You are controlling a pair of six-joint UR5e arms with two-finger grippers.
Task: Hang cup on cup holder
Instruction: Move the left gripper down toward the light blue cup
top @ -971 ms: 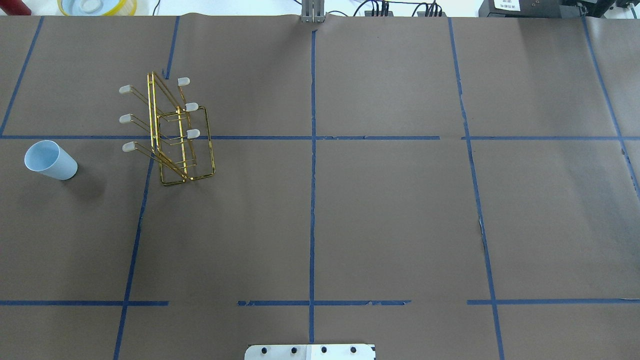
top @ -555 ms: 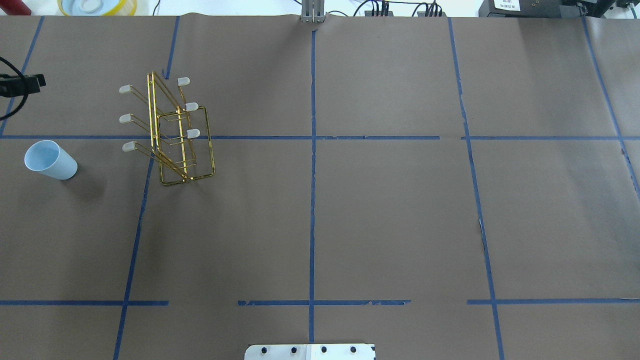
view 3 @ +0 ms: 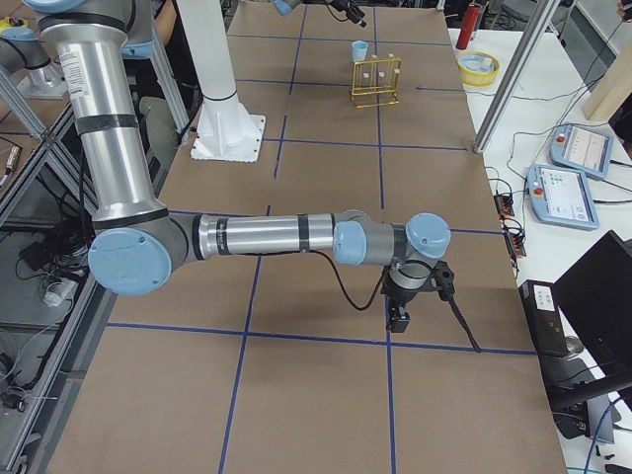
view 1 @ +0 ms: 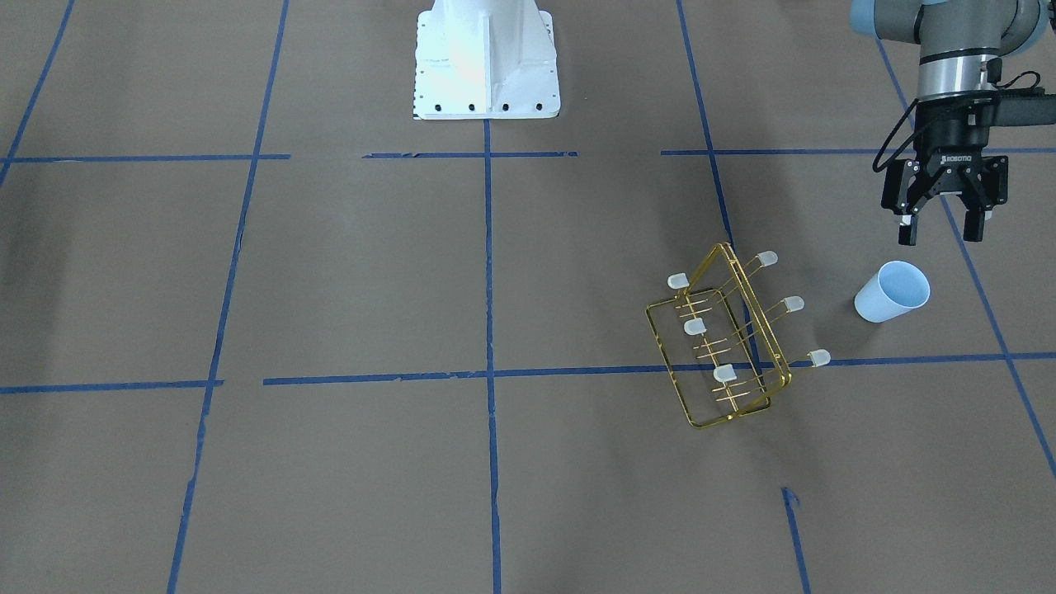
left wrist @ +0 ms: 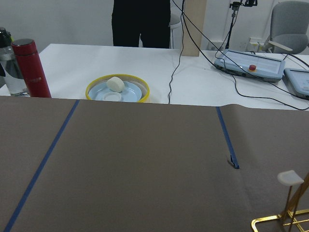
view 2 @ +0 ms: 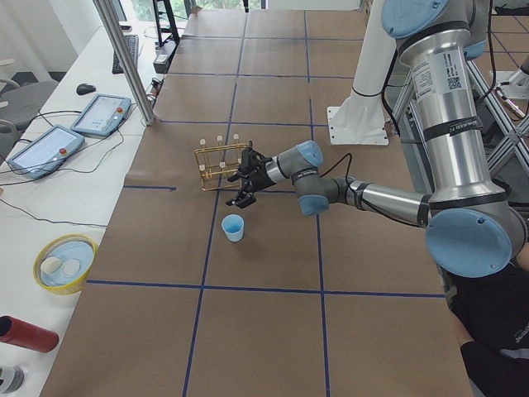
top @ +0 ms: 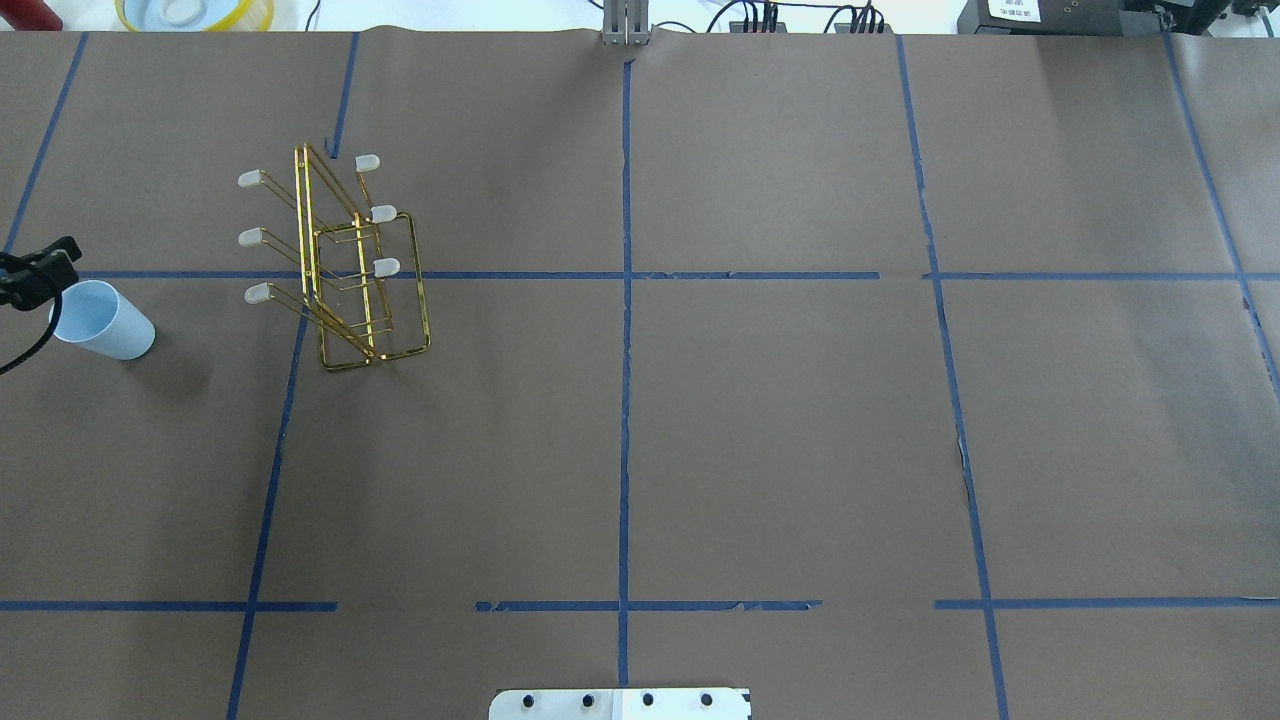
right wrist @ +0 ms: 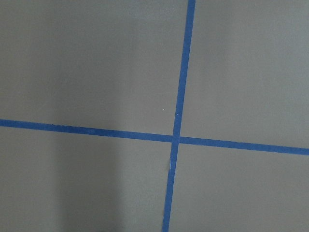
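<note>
My left gripper is about to move down to the pale blue cup (view 1: 892, 292) on the table, and once it is later hung over a peg, the cup will stay tilted, base up, because the cup holder's white-tipped pegs (view 1: 766, 259) slant upward.
The pale blue cup (view 1: 891, 291) stands upright, rim up, on the brown table paper; it also shows in the overhead view (top: 100, 320) and the exterior left view (view 2: 234, 227). The gold wire cup holder (view 1: 726, 346) stands beside it (top: 340, 270), all prongs bare. My left gripper (view 1: 940, 235) is open and empty, hovering just to the robot's side of the cup, not touching it. A black part of its wrist (top: 40, 272) shows at the overhead view's left edge. My right gripper (view 3: 400, 318) points down, open, over bare paper far from both.
A yellow-rimmed bowl (left wrist: 117, 89) and a red bottle (left wrist: 30, 67) stand on the white bench past the table's far edge. The robot's white base (view 1: 485, 58) sits at mid-table. Blue tape lines cross the paper.
The left arm has come into the overhead view at its left edge and moved toward the robot, from well beyond the cup to right beside its rim. Cup and holder have not moved.
</note>
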